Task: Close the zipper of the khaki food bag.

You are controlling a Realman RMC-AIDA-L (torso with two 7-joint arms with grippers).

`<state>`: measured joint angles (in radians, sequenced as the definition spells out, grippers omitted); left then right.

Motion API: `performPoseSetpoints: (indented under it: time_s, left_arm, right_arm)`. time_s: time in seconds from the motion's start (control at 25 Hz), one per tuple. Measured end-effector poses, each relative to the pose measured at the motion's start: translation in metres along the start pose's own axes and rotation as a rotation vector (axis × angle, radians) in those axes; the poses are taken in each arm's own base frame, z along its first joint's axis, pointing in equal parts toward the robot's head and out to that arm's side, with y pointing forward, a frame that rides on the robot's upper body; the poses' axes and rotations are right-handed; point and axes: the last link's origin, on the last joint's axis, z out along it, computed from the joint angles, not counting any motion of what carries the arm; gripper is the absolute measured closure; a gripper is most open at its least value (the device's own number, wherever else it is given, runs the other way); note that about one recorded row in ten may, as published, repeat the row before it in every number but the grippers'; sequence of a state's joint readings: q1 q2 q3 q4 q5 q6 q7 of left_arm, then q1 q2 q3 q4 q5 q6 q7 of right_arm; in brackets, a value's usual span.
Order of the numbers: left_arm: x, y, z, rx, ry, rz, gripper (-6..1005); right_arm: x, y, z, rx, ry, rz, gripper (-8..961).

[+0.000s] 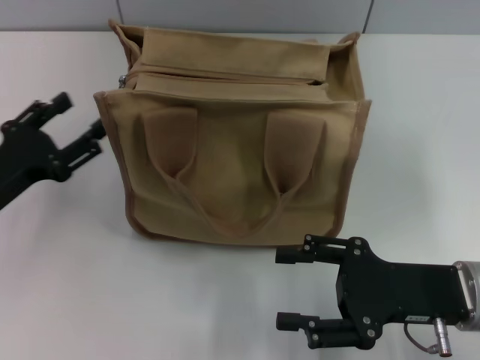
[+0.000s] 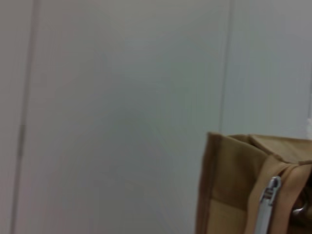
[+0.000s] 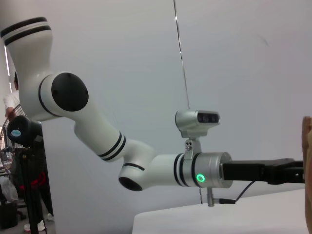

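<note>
The zipper's slider end (image 1: 123, 81) droops down the bag's corner, so my left gripper should move in and lift the zipper's tail (image 2: 285, 202) before my right gripper takes the slider.
The khaki food bag (image 1: 236, 161) stands upright in the middle of the white table, handles hanging down its front face. Its zipper (image 1: 225, 76) runs along the top, with the silver slider (image 1: 121, 79) at the bag's left end and a dark gap showing at the right end. My left gripper (image 1: 81, 120) is open just beside the bag's upper left corner, a little below the slider. The left wrist view shows that bag corner (image 2: 229, 185) and the hanging silver pull (image 2: 267, 207). My right gripper (image 1: 289, 289) is open in front of the bag, low and apart from it.
The white table (image 1: 67, 270) spreads to the left and front of the bag. A grey wall (image 1: 240, 13) runs behind it. The right wrist view shows my left arm (image 3: 146, 168) across the table and a sliver of the bag (image 3: 307, 161).
</note>
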<state>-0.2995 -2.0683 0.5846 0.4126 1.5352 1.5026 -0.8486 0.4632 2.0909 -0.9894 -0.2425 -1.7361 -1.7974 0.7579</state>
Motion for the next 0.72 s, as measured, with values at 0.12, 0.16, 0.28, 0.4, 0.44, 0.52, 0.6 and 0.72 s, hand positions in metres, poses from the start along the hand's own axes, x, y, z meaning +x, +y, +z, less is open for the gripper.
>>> performPoseSetpoints:
  time_s: [0.12,0.16,0.28,0.4,0.44,0.52,0.6,0.72]
  left_arm:
    - [0.003,0.001,0.011,-0.022,0.004,0.016,245]
    - [0.005,0.0,0.014,-0.022,0.013,0.019,246]
    - [0.011,-0.003,0.02,-0.008,0.047,0.018,248]
    - [0.016,-0.008,0.021,0.028,0.084,0.004,249]
    - [0.017,-0.009,0.021,0.04,0.094,-0.005,250]
    - [0.018,-0.01,0.02,0.062,0.117,-0.026,251]
    - [0.018,-0.01,0.02,0.065,0.127,-0.032,252]
    - [0.017,-0.008,0.02,0.056,0.124,-0.037,253]
  right_arm:
    - [0.001,0.0,0.0,0.003,0.001,-0.001,221]
    - [0.001,0.001,0.0,0.003,0.0,-0.001,221]
    - [0.002,0.002,0.001,0.003,-0.001,0.001,221]
    - [0.003,0.003,0.001,0.003,-0.004,0.011,221]
    - [0.003,0.003,0.001,0.004,-0.004,0.013,221]
    - [0.004,0.004,0.001,0.004,-0.005,0.016,221]
    - [0.004,0.003,0.002,0.006,-0.005,0.017,221]
    - [0.003,0.002,0.002,0.014,-0.012,0.015,221]
